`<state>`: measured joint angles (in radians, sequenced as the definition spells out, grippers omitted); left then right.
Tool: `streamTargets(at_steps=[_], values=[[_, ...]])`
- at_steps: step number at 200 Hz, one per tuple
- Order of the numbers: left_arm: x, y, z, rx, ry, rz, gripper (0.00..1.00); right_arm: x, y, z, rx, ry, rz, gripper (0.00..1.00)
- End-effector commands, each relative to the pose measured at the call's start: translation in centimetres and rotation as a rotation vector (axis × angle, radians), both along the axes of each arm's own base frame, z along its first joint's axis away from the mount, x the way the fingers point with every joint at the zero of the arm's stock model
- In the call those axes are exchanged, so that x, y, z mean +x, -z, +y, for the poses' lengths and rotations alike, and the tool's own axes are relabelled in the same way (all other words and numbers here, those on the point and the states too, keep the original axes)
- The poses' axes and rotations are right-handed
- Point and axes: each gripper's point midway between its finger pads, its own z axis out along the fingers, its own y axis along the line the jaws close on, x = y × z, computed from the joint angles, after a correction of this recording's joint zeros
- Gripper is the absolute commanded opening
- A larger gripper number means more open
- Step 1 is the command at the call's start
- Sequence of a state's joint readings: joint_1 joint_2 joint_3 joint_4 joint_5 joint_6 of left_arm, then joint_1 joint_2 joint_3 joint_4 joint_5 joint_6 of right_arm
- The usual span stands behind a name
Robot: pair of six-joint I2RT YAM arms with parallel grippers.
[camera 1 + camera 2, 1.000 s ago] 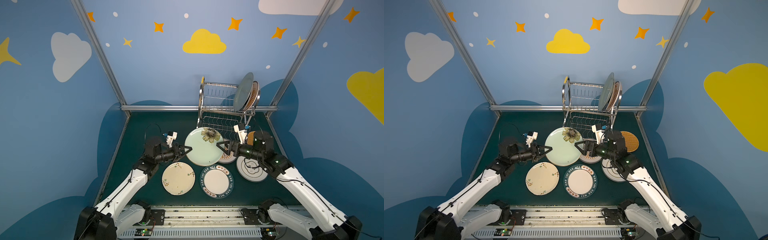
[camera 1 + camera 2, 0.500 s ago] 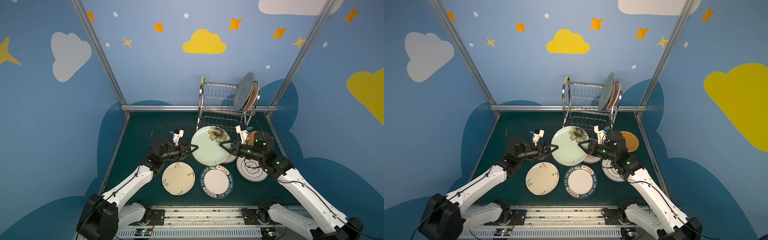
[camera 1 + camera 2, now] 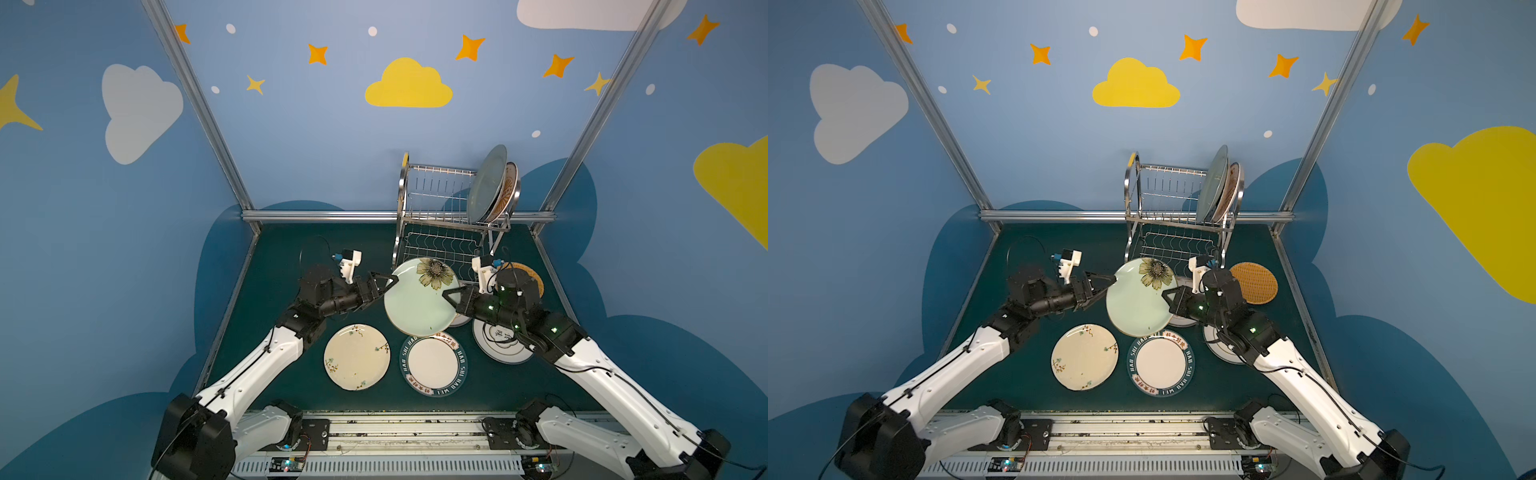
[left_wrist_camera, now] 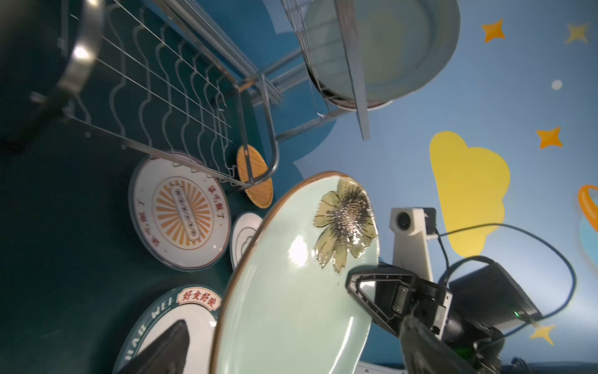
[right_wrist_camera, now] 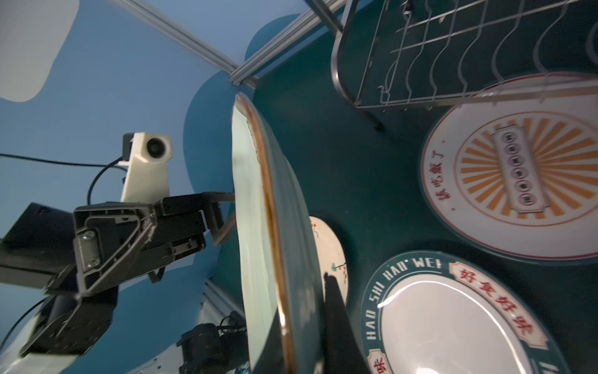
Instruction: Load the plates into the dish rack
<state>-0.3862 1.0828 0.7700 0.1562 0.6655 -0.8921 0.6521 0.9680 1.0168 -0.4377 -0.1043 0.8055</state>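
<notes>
My left gripper's open fingers are around the flower plate's rim [image 3: 389, 294]. My left gripper should move away before my right gripper raises the plate to the upper level [image 3: 457, 197].
A pale green flower plate [image 3: 419, 303] [image 3: 1138, 303] hangs tilted above the table in front of the dish rack [image 3: 449, 220] [image 3: 1171, 216]. My right gripper [image 3: 449, 297] [image 3: 1167, 297] is shut on its right rim. My left gripper [image 3: 384, 282] [image 3: 1104, 282] is open at the opposite rim, and in the left wrist view the plate [image 4: 291, 307] stands between the spread jaws. Two plates [image 3: 490, 185] stand upright at the right end of the rack's upper tier. A cream blossom plate [image 3: 356, 356] and a teal lettered plate [image 3: 433, 363] lie flat in front.
An orange sunburst plate [image 4: 181, 210] [image 5: 517, 168] lies below the held plate beside the rack's lower shelf. A white plate [image 3: 498, 340] sits under my right arm and an orange woven plate [image 3: 1254, 282] near the right wall. Metal frame posts bound the green mat.
The left arm carried the green plate rightward to the right gripper. The right gripper closed on the plate's rim, and the left gripper's jaws then opened.
</notes>
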Motion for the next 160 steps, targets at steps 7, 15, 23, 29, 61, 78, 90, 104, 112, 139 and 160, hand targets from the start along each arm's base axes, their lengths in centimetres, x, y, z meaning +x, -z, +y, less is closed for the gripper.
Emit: streamTargets(at_steps=[7,15,23,29,61,78,90,104,112,139,160], values=[[-0.9,-2.5,5.4,0.060,-0.207,-0.023,1.00,1.5,-11.3,-2.4,0.026,0.141,-0.309,0.00],[-1.7,-3.7,6.1,0.051,-0.230,-0.054,1.00,1.9,-12.4,-2.4,-0.003,0.159,-0.338,0.00],[-2.4,-5.0,6.7,0.058,-0.243,-0.093,1.00,2.3,-13.7,-2.6,-0.016,0.176,-0.363,0.00],[-3.0,-6.0,6.9,0.063,-0.246,-0.121,1.00,2.6,-14.9,-2.6,-0.023,0.193,-0.381,0.00],[-4.7,-10.2,8.1,0.170,-0.256,-0.258,1.00,5.3,-20.4,-3.9,-0.097,0.352,-0.469,0.00],[-4.3,-10.9,8.8,0.214,-0.301,-0.240,1.00,6.9,-22.9,-4.2,-0.136,0.428,-0.504,0.00],[-4.4,-11.1,8.1,0.202,-0.264,-0.255,1.00,8.2,-24.4,-4.3,-0.174,0.478,-0.525,0.00],[-4.6,-10.5,6.5,0.200,-0.157,-0.356,1.00,9.5,-25.8,-4.4,-0.232,0.531,-0.538,0.00],[-4.2,-9.1,6.3,0.199,-0.144,-0.356,1.00,10.3,-26.5,-4.6,-0.268,0.566,-0.551,0.00],[-4.3,-7.5,6.3,0.143,-0.094,-0.309,1.00,12.7,-28.4,-5.1,-0.390,0.675,-0.617,0.00],[-5.3,-8.2,6.0,0.143,-0.051,-0.370,1.00,14.3,-28.8,-5.6,-0.466,0.733,-0.642,0.00]])
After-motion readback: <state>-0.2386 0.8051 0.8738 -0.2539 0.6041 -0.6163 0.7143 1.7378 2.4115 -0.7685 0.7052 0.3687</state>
